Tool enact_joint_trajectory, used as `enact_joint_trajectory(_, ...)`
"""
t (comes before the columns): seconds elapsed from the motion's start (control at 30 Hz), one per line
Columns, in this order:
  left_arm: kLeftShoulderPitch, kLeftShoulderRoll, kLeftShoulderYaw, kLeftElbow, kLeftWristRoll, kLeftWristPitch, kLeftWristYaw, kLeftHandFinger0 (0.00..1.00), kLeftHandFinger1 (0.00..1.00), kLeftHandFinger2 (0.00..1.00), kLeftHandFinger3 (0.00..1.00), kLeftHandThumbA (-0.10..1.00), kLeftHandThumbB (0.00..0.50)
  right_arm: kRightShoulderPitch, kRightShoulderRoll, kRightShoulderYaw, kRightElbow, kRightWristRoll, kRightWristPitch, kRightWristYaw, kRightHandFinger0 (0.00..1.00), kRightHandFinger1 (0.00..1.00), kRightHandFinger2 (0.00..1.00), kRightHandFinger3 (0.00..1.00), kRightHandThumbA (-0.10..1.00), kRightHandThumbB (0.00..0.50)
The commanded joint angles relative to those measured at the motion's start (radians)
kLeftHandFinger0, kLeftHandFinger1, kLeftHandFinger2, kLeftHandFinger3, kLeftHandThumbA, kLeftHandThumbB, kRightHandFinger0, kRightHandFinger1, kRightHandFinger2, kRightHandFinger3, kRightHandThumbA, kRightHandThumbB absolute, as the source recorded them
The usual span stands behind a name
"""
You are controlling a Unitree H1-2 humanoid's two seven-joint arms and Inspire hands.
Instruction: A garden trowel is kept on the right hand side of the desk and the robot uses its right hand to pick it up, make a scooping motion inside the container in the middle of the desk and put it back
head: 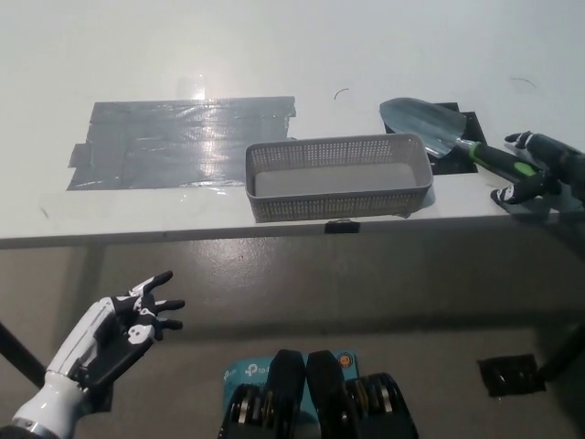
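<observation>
The black patch (452, 165) lies flat beyond both sides of the trowel's blade, so I expect the patch to stay on the desk when I pick up the garden trowel (457, 139).
The garden trowel (448, 135) lies on the white desk at the right, its grey blade over a black patch and its black-and-green handle (501, 162) pointing right. My black right hand (541, 166) sits at the far right edge, open, with its fingers spread on either side of the handle's end and not closed on it. The grey mesh container (338, 176) stands in the middle near the desk's front edge, left of the trowel. My white left hand (114, 337) rests open at the lower left, below the desk.
A patch of grey tape (183, 142) covers the desk left of the container. The desk's front edge (183, 236) runs across the picture's middle. A small black clip (343, 226) sits at the edge below the container.
</observation>
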Motion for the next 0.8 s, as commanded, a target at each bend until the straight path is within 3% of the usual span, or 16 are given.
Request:
enact_joint_trajectory(0.0, -0.012, 0.006, 0.0, -0.032, -0.014, -0.036, -0.018, 0.74, 0.8, 0.98, 1.0, 0.7, 0.054, -0.061, 0.004, 0.002, 0.021, -0.002, -0.025, 0.047, 1.0, 1.0, 1.0, 1.0, 0.56, 0.302)
enact_joint_trajectory(0.07, -0.014, 0.006, 0.007, -0.04, -0.022, -0.03, -0.016, 0.75, 0.81, 0.98, 1.0, 0.69, 0.042, -0.055, -0.018, 0.023, 0.012, -0.024, -0.036, 0.063, 1.0, 1.0, 1.0, 1.0, 0.5, 0.085)
enact_joint_trajectory(0.1, -0.014, 0.006, 0.007, -0.04, -0.022, -0.03, -0.016, 0.75, 0.81, 0.98, 1.0, 0.69, 0.042, -0.055, -0.018, 0.024, 0.013, -0.023, -0.037, 0.064, 1.0, 1.0, 1.0, 1.0, 0.49, 0.069)
enact_joint_trajectory(0.13, -0.015, 0.009, 0.009, -0.036, -0.028, -0.043, -0.023, 0.76, 0.82, 0.99, 1.0, 0.69, 0.027, -0.056, -0.026, 0.041, 0.017, -0.045, 0.004, 0.079, 0.83, 0.85, 1.0, 1.0, 0.5, 0.003)
enact_joint_trajectory(0.17, -0.017, 0.011, 0.012, -0.037, -0.034, -0.048, -0.027, 0.76, 0.83, 0.99, 1.0, 0.68, 0.039, -0.06, -0.029, 0.043, 0.021, -0.047, 0.067, 0.105, 0.45, 0.58, 0.89, 1.0, 0.41, 0.0)
enact_joint_trajectory(0.2, -0.015, 0.01, 0.014, -0.036, -0.036, -0.054, -0.029, 0.76, 0.83, 0.99, 1.0, 0.68, 0.043, -0.063, -0.03, 0.045, 0.034, -0.048, 0.115, 0.128, 0.26, 0.44, 0.8, 1.0, 0.31, 0.0)
enact_joint_trajectory(0.23, -0.012, 0.013, 0.019, -0.038, -0.04, -0.055, -0.03, 0.76, 0.83, 0.99, 1.0, 0.68, 0.045, -0.07, -0.031, 0.065, 0.055, -0.066, 0.114, 0.136, 0.28, 0.6, 1.0, 1.0, 0.28, 0.0)
enact_joint_trajectory(0.27, -0.009, 0.011, 0.022, -0.039, -0.044, -0.055, -0.031, 0.76, 0.83, 0.98, 1.0, 0.68, 0.038, -0.08, -0.036, 0.102, 0.081, -0.099, 0.094, 0.144, 0.39, 0.82, 1.0, 1.0, 0.26, 0.0)
enact_joint_trajectory(0.3, -0.004, 0.011, 0.023, -0.042, -0.045, -0.056, -0.031, 0.76, 0.83, 0.99, 1.0, 0.68, 0.035, -0.093, -0.032, 0.126, 0.122, -0.112, 0.08, 0.148, 0.19, 0.61, 1.0, 1.0, 0.23, 0.0)
enact_joint_trajectory(0.33, 0.0, 0.015, 0.023, -0.04, -0.042, -0.067, -0.036, 0.76, 0.83, 1.0, 1.0, 0.69, 0.043, -0.102, -0.025, 0.142, 0.157, -0.12, 0.06, 0.143, 0.16, 0.56, 1.0, 1.0, 0.18, 0.0)
enact_joint_trajectory(0.4, 0.006, 0.017, 0.019, -0.038, -0.037, -0.086, -0.046, 0.75, 0.84, 1.0, 1.0, 0.72, 0.037, -0.094, -0.026, 0.17, 0.16, -0.134, 0.04, 0.12, 0.0, 0.31, 0.74, 1.0, -0.07, 0.0)
enact_joint_trajectory(0.47, 0.007, 0.015, 0.019, -0.036, -0.04, -0.09, -0.048, 0.74, 0.84, 1.0, 1.0, 0.72, 0.032, -0.102, -0.016, 0.178, 0.192, -0.133, 0.042, 0.108, 0.0, 0.17, 0.65, 1.0, -0.1, 0.0)
enact_joint_trajectory(0.57, 0.006, 0.017, 0.016, -0.035, -0.046, -0.089, -0.058, 0.73, 0.86, 1.0, 1.0, 0.69, 0.0, -0.078, -0.024, 0.206, 0.145, -0.163, 0.024, 0.088, 0.0, 0.11, 0.7, 1.0, -0.1, 0.0)
enact_joint_trajectory(0.67, 0.007, 0.018, 0.01, -0.041, -0.045, -0.085, -0.064, 0.73, 0.86, 1.0, 1.0, 0.67, 0.0, -0.07, -0.017, 0.245, 0.113, -0.205, 0.038, 0.095, 0.0, 0.0, 0.44, 1.0, 0.04, 0.0)
enact_joint_trajectory(0.7, 0.006, 0.018, 0.005, -0.044, -0.039, -0.089, -0.064, 0.72, 0.86, 1.0, 1.0, 0.68, 0.026, -0.067, -0.015, 0.247, 0.105, -0.203, 0.037, 0.095, 0.0, 0.03, 0.48, 1.0, 0.07, 0.0)
enact_joint_trajectory(0.77, 0.004, 0.024, -0.005, -0.041, -0.034, -0.108, -0.077, 0.72, 0.86, 1.0, 1.0, 0.71, 0.016, -0.065, -0.003, 0.244, 0.099, -0.197, 0.042, 0.096, 0.0, 0.0, 0.39, 1.0, 0.06, 0.0)
